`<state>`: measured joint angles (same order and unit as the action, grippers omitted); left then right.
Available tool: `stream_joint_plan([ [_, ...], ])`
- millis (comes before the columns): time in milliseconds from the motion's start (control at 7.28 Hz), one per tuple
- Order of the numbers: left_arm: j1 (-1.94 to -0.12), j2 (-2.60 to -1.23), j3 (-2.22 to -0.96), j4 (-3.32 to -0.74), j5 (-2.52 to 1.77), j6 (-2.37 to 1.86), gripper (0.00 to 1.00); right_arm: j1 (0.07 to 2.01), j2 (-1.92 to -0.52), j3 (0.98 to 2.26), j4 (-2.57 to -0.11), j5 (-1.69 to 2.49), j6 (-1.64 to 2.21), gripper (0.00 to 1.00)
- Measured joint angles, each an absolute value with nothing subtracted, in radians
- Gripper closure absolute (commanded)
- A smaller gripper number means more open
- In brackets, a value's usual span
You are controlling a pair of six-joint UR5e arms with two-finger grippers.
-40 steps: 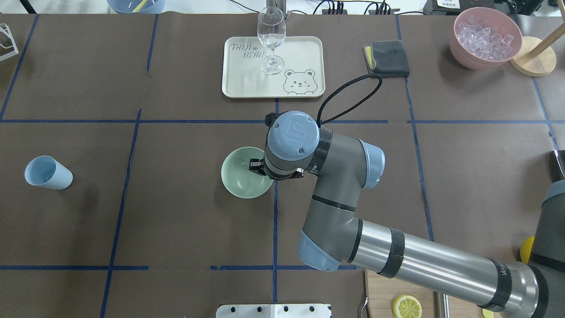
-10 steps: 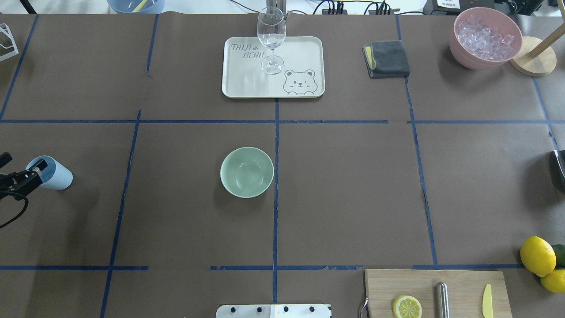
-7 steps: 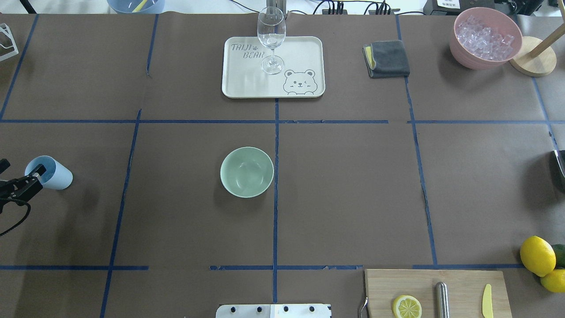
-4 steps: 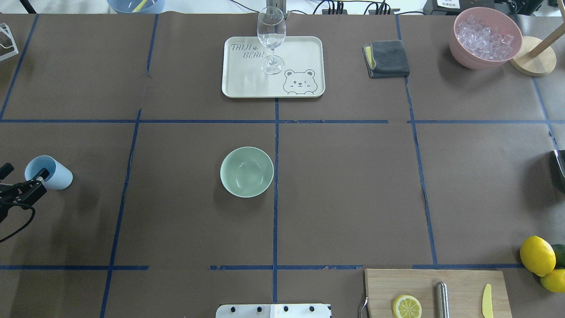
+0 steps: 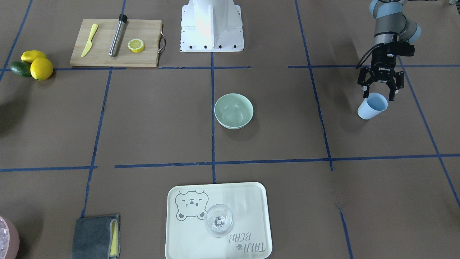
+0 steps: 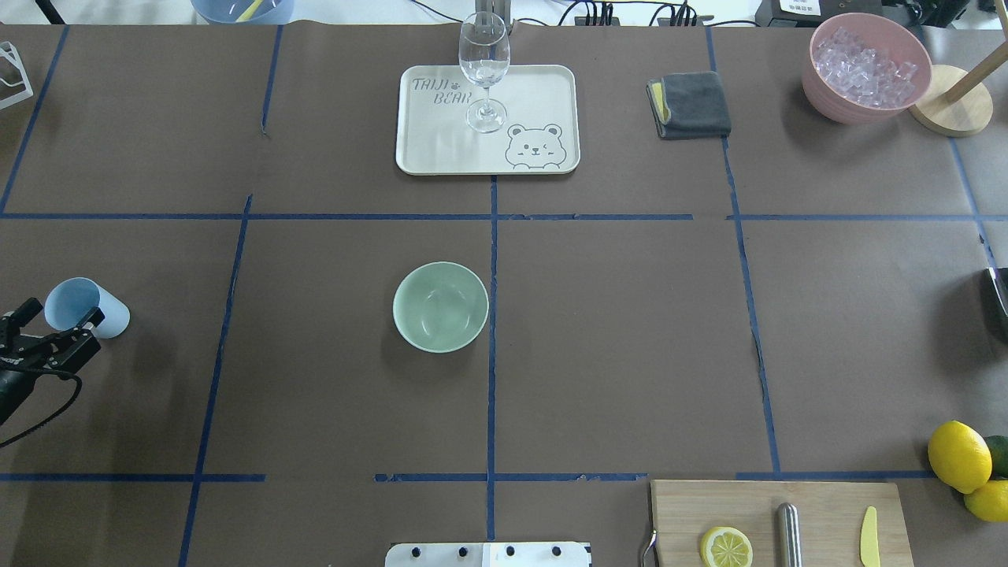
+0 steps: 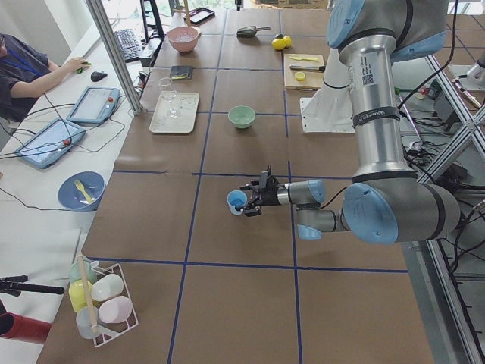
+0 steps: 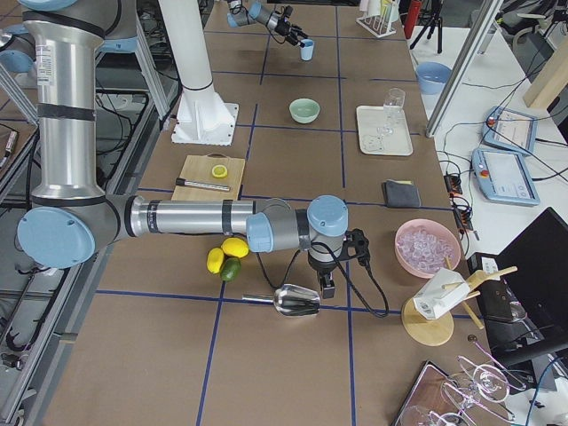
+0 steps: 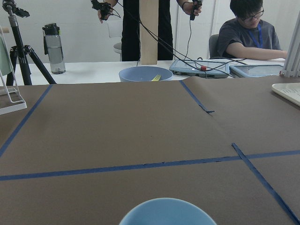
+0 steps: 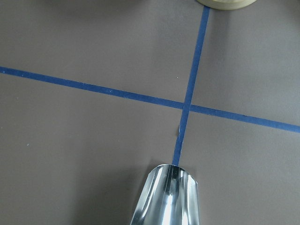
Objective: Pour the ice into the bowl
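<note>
The light blue cup's bottom point(image 5: 376, 103) is out of sight and the mint-green bowl point(image 5: 234, 111) is empty, so ice should fall out when I pour.
The mint-green bowl point(image 6: 440, 306) stands at the table's middle, also in the front view point(image 5: 233, 110); I see no cubes in it. A light blue cup point(image 6: 87, 307) stands at the left edge. My left gripper point(image 6: 61, 315) is open, its fingers on either side of the cup's rim point(image 5: 372, 105); the left wrist view shows the rim point(image 9: 167, 213) at the bottom. The task's ice shows in the pink bowl. My right gripper point(image 8: 324, 288) shows only in the exterior right view, by a metal scoop point(image 8: 297, 302); it is open.
A cream tray point(image 6: 535, 94) with a wine glass point(image 6: 483, 67) is at the back middle. A grey cloth point(image 6: 691, 104) and a pink bowl of ice point(image 6: 865, 67) are at the back right. A cutting board point(image 6: 827, 512) and lemons point(image 6: 959, 457) are at the front right.
The right arm, over the bowl 5.5 s ago, has left the overhead view. The left gripper has come in at the left edge and now straddles the cup's rim.
</note>
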<state>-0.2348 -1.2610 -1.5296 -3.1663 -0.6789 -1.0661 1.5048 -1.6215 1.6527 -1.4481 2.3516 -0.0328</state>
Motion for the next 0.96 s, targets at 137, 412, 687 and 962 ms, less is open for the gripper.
stream_joint_plan([
  [137, -0.23, -1.282, -1.505, -3.166, -0.676, -1.066, 0.0, 1.505, -1.621, 1.652, -1.448, 2.352, -0.032, 0.0],
  [412, -0.227, -1.331, -1.448, -3.166, -0.653, -1.066, 0.0, 1.505, -1.621, 1.652, -1.448, 2.351, -0.031, 0.0],
  [687, -0.226, -1.354, -1.417, -3.166, -0.635, -1.066, 0.0, 1.505, -1.62, 1.65, -1.448, 2.35, -0.031, 0.0],
  [962, -0.226, -1.361, -1.401, -3.167, -0.629, -1.066, 0.0, 1.505, -1.62, 1.649, -1.448, 2.35, -0.03, 0.0],
])
